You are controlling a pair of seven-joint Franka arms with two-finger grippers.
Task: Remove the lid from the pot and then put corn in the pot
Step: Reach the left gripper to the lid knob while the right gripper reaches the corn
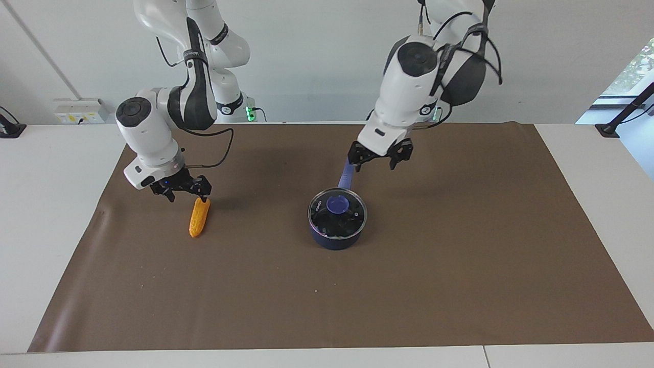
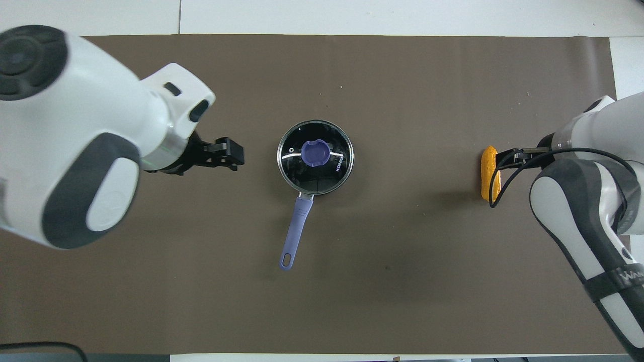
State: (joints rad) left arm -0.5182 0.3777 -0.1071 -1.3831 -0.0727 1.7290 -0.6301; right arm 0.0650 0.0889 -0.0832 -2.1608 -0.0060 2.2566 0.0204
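The corn (image 2: pixel 489 174) looks shorter than the width of the pot's round rim (image 2: pixel 315 157), so all of the corn will fit inside the pot when I lower it.
The dark navy pot (image 1: pixel 334 240) stands mid-mat with the glass lid (image 1: pixel 352 215) on it, its blue-purple knob (image 1: pixel 337 204) in the centre. The pot's handle (image 1: pixel 346 178) points toward the robots. My left gripper (image 1: pixel 379 159) is open and empty, raised to the side of the pot. In the overhead view the left gripper (image 2: pixel 232 153) shows beside the lid (image 2: pixel 333 171). The yellow corn (image 1: pixel 199 217) lies on the mat toward the right arm's end. My right gripper (image 1: pixel 183 191) is open, raised over the corn. The corn (image 2: pixel 487 173) shows partly under the right gripper (image 2: pixel 507 158).
A brown mat (image 1: pixel 460 266) covers most of the white table (image 1: pixel 51 230). Nothing else lies on it. A socket box (image 1: pixel 79 110) sits at the table's robot-side edge, toward the right arm's end.
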